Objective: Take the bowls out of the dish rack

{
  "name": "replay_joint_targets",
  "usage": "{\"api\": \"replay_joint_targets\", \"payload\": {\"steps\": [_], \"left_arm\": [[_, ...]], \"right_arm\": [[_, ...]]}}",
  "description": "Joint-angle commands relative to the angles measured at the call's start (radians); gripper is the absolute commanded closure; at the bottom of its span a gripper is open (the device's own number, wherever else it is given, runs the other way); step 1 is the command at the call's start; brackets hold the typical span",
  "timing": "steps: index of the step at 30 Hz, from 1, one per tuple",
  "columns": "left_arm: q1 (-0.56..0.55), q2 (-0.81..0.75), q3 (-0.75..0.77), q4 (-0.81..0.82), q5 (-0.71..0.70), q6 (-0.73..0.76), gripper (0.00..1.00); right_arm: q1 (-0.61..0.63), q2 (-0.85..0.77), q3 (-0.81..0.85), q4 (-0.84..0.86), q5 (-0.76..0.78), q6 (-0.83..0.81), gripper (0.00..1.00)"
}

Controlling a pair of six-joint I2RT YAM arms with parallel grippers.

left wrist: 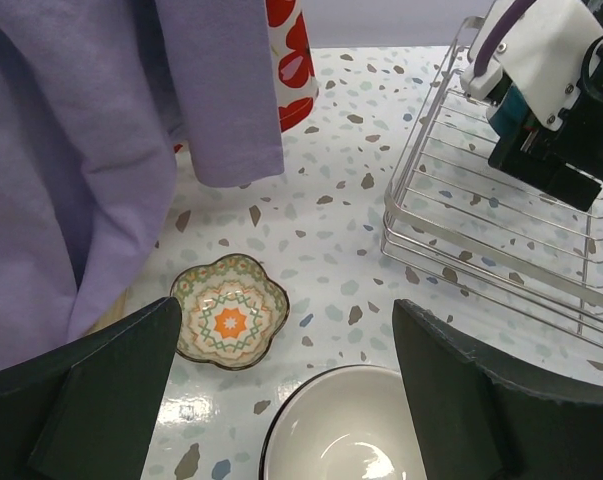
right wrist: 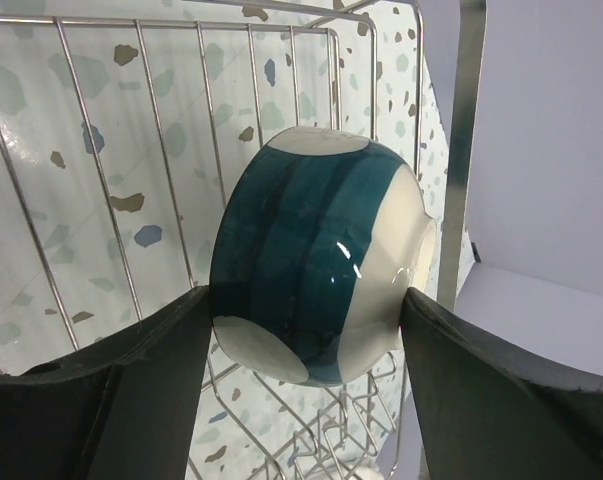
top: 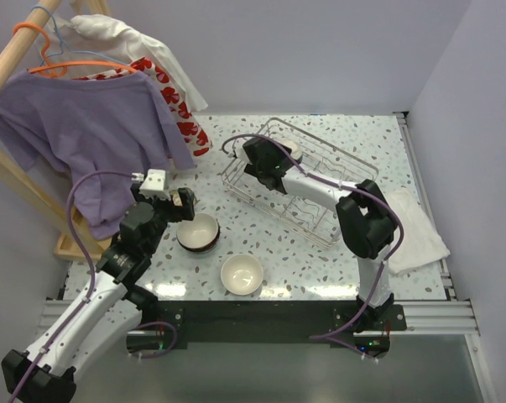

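Observation:
The teal-and-white bowl is in my right gripper, held across its rim and foot, so I should raise the bowl clear and pass it to my left gripper.
The silver wire dish rack stands at the table's middle right. My right gripper reaches into its far left end and is shut on a teal-and-white bowl lying on its side, one finger on each side of it; its pale edge shows in the top view. My left gripper is open and empty, hovering over a stack of bowls whose top bowl is white inside with a dark rim. A cream bowl sits near the front edge.
A small flower-patterned dish lies left of the stacked bowls. A purple shirt and a red-and-white garment hang from a wooden clothes stand at the left. A white cloth lies right of the rack.

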Motion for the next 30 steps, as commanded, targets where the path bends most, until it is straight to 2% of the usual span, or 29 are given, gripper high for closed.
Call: {"api": "replay_joint_targets", "payload": {"steps": [1, 4, 10, 14, 19, 22, 25, 30], "left_arm": [[0.003, 0.012, 0.011, 0.040, 0.044, 0.001, 0.09], [0.003, 0.024, 0.005, 0.056, 0.091, 0.027, 0.08], [0.002, 0.050, -0.039, 0.187, 0.197, 0.088, 0.06], [0.002, 0.118, -0.019, 0.214, 0.266, 0.096, 0.04], [0.002, 0.190, -0.031, 0.336, 0.433, 0.090, 0.03], [-0.003, 0.242, -0.041, 0.427, 0.504, 0.067, 0.01], [-0.032, 0.306, -0.027, 0.500, 0.522, 0.061, 0.01], [-0.168, 0.456, 0.037, 0.629, 0.475, 0.118, 0.00]], "right_arm": [[0.001, -0.082, 0.060, -0.033, -0.020, 0.079, 0.65], [-0.003, -0.094, 0.117, -0.092, -0.057, 0.153, 0.74], [-0.019, -0.114, 0.195, -0.201, -0.106, 0.317, 0.76], [-0.051, -0.149, 0.209, -0.251, -0.141, 0.445, 0.76], [-0.101, -0.248, 0.145, -0.231, -0.267, 0.593, 0.76], [-0.112, -0.289, 0.111, -0.215, -0.288, 0.650, 0.76], [-0.117, -0.317, 0.090, -0.209, -0.304, 0.702, 0.76], [-0.118, -0.361, 0.040, -0.159, -0.383, 0.762, 0.77]]}}
